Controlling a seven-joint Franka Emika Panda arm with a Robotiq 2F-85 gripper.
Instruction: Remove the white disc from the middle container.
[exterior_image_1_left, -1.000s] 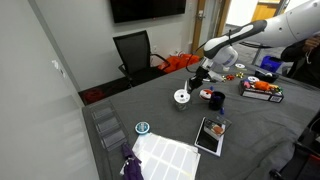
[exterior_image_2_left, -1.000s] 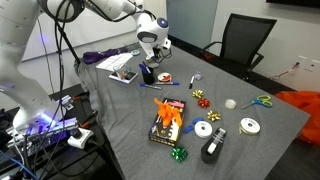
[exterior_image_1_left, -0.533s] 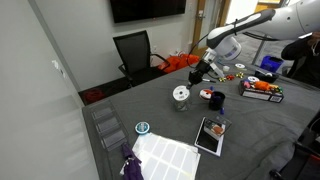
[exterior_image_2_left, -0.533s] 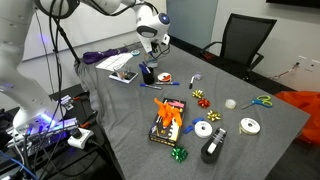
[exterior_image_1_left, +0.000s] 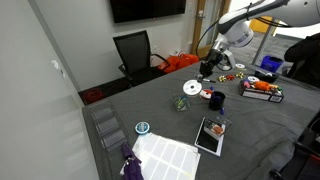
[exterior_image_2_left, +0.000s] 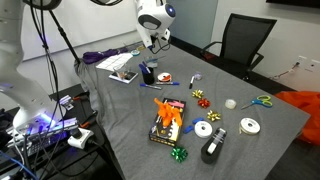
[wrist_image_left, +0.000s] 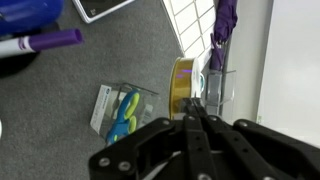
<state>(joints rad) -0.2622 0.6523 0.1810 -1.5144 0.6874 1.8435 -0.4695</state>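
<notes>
My gripper has hold of the white disc's rim (wrist_image_left: 182, 85) and is clear of the middle container, so I go on carrying the disc until it lies on open table (exterior_image_1_left: 248, 114) next to the cup.
In an exterior view the white disc (exterior_image_1_left: 192, 87), with its dark centre showing, is just off the small see-through middle container (exterior_image_1_left: 181, 103), up and to its right, no longer covering it. The disc is held off the table. My gripper (exterior_image_1_left: 207, 70) hangs above and to the right of the disc, holding it; it also shows in the other exterior view (exterior_image_2_left: 153, 45). In the wrist view the fingers (wrist_image_left: 190, 112) are pressed together on the thin rim of the disc. Disc and container are in the wrist view.
A black cup (exterior_image_1_left: 216, 98) stands right of the container. A blue-rimmed lid (exterior_image_1_left: 142, 127), a white sheet (exterior_image_1_left: 165, 155), a notebook (exterior_image_1_left: 212, 135) and a box (exterior_image_1_left: 262, 88) lie on the grey table. The wrist view shows a gold tape roll (wrist_image_left: 183, 85), packaged scissors (wrist_image_left: 120, 110) and a purple marker (wrist_image_left: 45, 42).
The gripper has risen and moved up and to the right, away from the container. The white disc, which lay on the container, now shows beside it.
</notes>
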